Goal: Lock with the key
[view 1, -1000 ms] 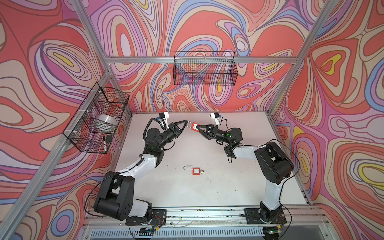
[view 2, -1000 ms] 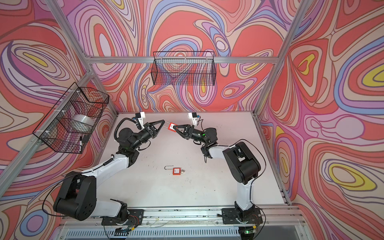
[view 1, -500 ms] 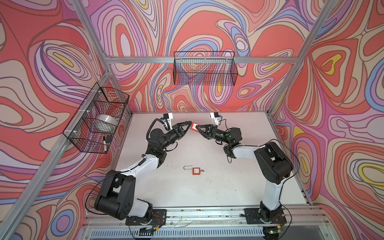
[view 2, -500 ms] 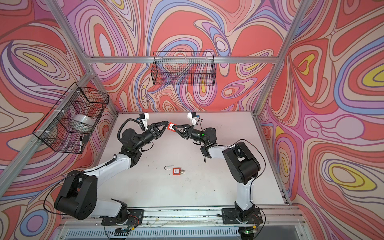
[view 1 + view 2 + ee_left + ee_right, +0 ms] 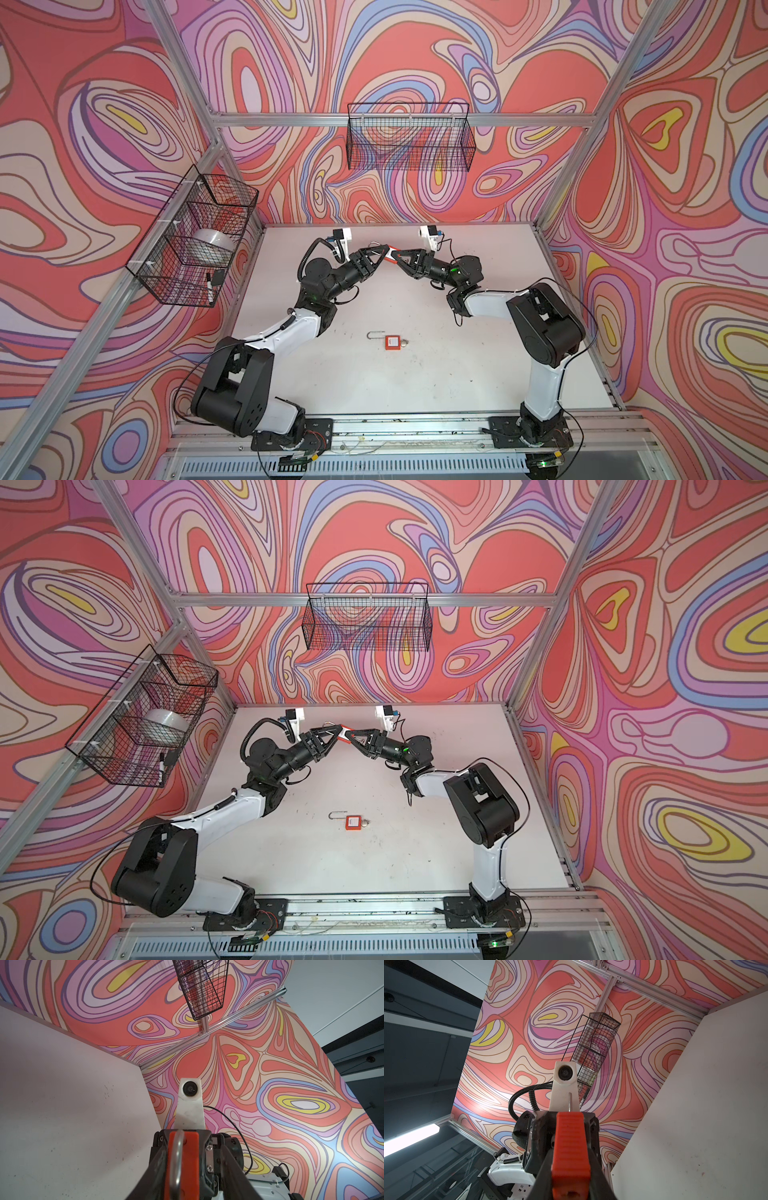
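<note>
The red padlock's body is clamped at the key end by my right gripper, so that gripper should back off and take the key while my left gripper holds the padlock's body.
A red padlock with a silver shackle hangs in the air over the back middle of the table. My right gripper is shut on its body. My left gripper faces it, open, with its fingers spread around the shackle end. One left finger lies against the lock and the other stands apart. A second red padlock lies flat on the table, its shackle pointing left. A small silver key sticks out of its right end.
The white table carries scuff marks. A black wire basket hangs on the back wall. Another wire basket on the left wall holds a white roll and a marker. Aluminium frame posts stand at the corners.
My left gripper has stayed open and moved right, so its fingers now straddle the shackle end of the held padlock. The right gripper and the padlock on the table have stayed put.
</note>
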